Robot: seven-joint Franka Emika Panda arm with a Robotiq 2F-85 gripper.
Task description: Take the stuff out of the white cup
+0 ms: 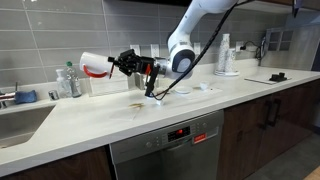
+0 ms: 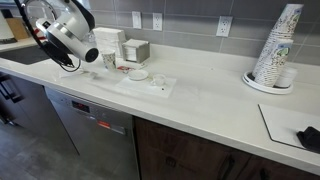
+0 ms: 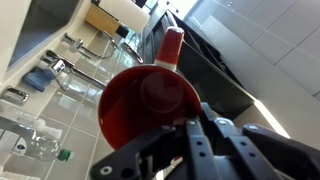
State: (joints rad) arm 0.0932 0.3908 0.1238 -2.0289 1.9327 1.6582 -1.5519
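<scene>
Next, my gripper turns the cup upright and sets it on the counter (image 1: 118, 112), because the tipped white cup's red inside (image 3: 148, 104) looks empty and loose bits lie below.
The white cup (image 1: 90, 65), a mug with a red handle, is held in the air on its side above the counter, left of the arm. My gripper (image 1: 120, 65) is shut on its rim. In the wrist view the cup's red inside (image 3: 140, 100) faces the camera with the red handle (image 3: 172, 45) sticking up, and I see nothing inside it. My gripper's fingers (image 3: 172, 135) clamp the rim at the bottom. Small loose bits (image 1: 135, 103) lie on the counter below. In an exterior view the arm's wrist (image 2: 72, 35) hides the cup.
A sink (image 1: 20, 120) and bottles (image 1: 68, 82) are at one end of the counter. Small white items (image 2: 138, 73) lie mid-counter. A stack of paper cups (image 2: 275, 45) stands on a plate. A black object (image 2: 308, 135) lies near the counter's end. A dishwasher (image 1: 170, 145) is below.
</scene>
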